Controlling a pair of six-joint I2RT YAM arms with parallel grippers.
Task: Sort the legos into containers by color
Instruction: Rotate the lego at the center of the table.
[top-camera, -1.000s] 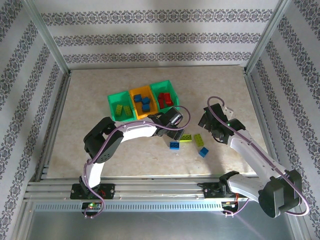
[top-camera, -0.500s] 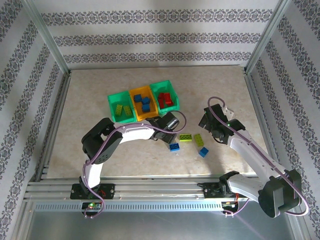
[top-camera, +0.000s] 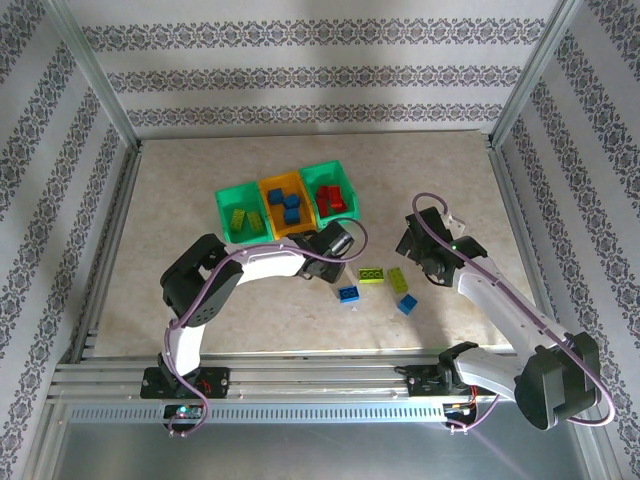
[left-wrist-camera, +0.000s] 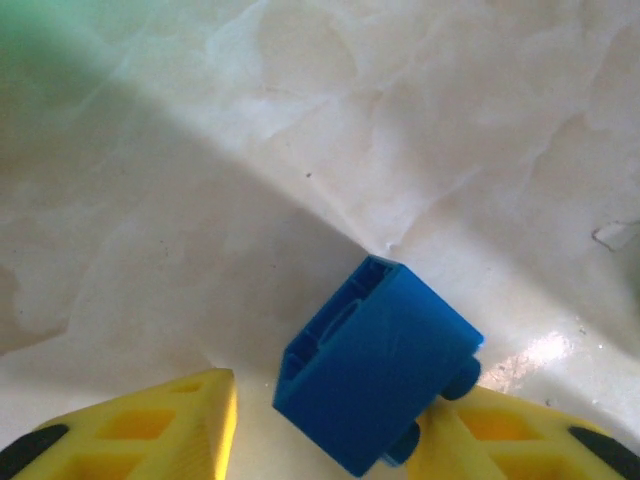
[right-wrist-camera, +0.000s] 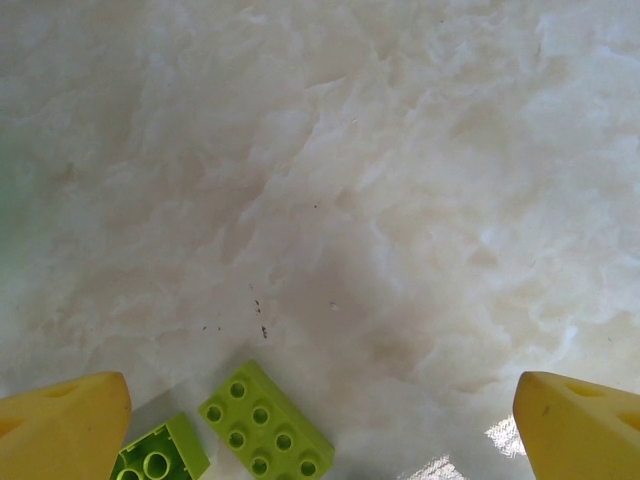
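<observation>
The blue lego is lying at a slant with its studs (left-wrist-camera: 462, 378) against one finger of the robot's left gripper, so next the gripper needs to keep closing until the lego turns and is held squarely across its flat sides (left-wrist-camera: 322, 432).
A blue lego (left-wrist-camera: 375, 375) lies tilted between my left gripper's (left-wrist-camera: 335, 400) yellow fingers. Its studs touch the right finger (left-wrist-camera: 480, 430), and a gap remains at the left finger (left-wrist-camera: 170, 425), so the jaws are still open. From above, that left gripper (top-camera: 337, 258) reaches toward the blue lego (top-camera: 349, 293). My right gripper (right-wrist-camera: 320, 395) is wide open above bare table, with two yellow-green legos (right-wrist-camera: 265, 425) at its lower left. Seen from above, the right gripper (top-camera: 410, 247) hovers near those yellow-green legos (top-camera: 398, 279). Another blue lego (top-camera: 407, 304) lies beside them.
Three containers stand in a row behind the left gripper. The left green one (top-camera: 226, 208) holds yellow-green legos, the orange one (top-camera: 268, 190) blue ones, and the right green one (top-camera: 345, 184) red ones. Aluminium frame posts (top-camera: 118, 215) border the table.
The left gripper's jaws have narrowed around the blue lego, and its wrist has shifted slightly left and lower. The right arm has barely moved.
</observation>
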